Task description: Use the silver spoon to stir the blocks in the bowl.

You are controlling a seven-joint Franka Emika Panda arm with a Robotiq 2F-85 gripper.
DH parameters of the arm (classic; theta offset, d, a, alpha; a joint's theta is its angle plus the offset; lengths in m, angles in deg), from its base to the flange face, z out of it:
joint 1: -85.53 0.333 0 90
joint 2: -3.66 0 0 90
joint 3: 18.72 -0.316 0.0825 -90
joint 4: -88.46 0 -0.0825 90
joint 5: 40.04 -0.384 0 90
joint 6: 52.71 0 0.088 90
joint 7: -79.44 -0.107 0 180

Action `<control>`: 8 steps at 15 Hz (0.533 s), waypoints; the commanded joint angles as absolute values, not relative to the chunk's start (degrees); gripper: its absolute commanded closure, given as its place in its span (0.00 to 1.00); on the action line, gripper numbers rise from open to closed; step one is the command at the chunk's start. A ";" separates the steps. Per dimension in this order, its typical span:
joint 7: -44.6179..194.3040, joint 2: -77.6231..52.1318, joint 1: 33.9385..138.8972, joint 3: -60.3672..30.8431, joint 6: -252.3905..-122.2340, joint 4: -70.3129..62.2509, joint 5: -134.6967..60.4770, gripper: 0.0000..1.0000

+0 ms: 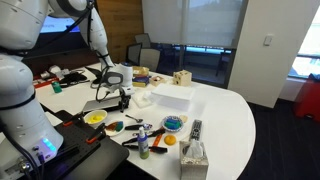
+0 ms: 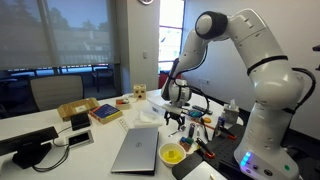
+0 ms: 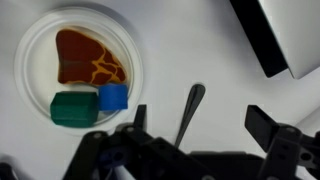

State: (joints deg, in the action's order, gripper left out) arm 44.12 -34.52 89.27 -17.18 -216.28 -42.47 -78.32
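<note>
The silver spoon's handle [image 3: 195, 98] runs lengthwise between the gripper's open fingers, clear of the bowl, so the gripper should keep going down until it can close across the handle [image 3: 187, 120].
In the wrist view the white bowl [image 3: 80, 70] sits at the upper left and looks pale here. It holds a green block [image 3: 72, 108], a blue block [image 3: 113, 97] and a brown-orange piece [image 3: 90, 58]. The white bowl also shows in an exterior view [image 1: 173, 123]. The silver spoon [image 3: 190, 105] looks dark and lies on the white table between my fingers, to the right of the white bowl. My gripper [image 3: 197, 114] is open, with its fingers wide on either side of the spoon handle and not touching it. It hangs above the table in both exterior views [image 1: 120, 97] [image 2: 178, 110].
A yellow bowl [image 1: 95, 117] [image 2: 172, 153] and the white bowl [image 1: 117, 126] sit near the table's front. A white box [image 1: 172, 95], a laptop [image 2: 135, 150], a remote [image 1: 195, 129] and a tissue box [image 1: 194, 154] stand around. A dark flat object [image 3: 268, 40] lies at the wrist view's upper right.
</note>
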 commanded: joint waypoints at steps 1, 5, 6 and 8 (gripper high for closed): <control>40.59 -39.29 90.55 -14.46 -215.89 -37.36 -76.41 0.00; 38.06 -43.47 90.82 -12.98 -215.09 -33.45 -74.67 0.00; 37.32 -44.55 90.86 -12.86 -214.87 -32.49 -74.22 0.00; 36.08 -46.17 90.74 -12.90 -214.63 -31.05 -73.38 0.00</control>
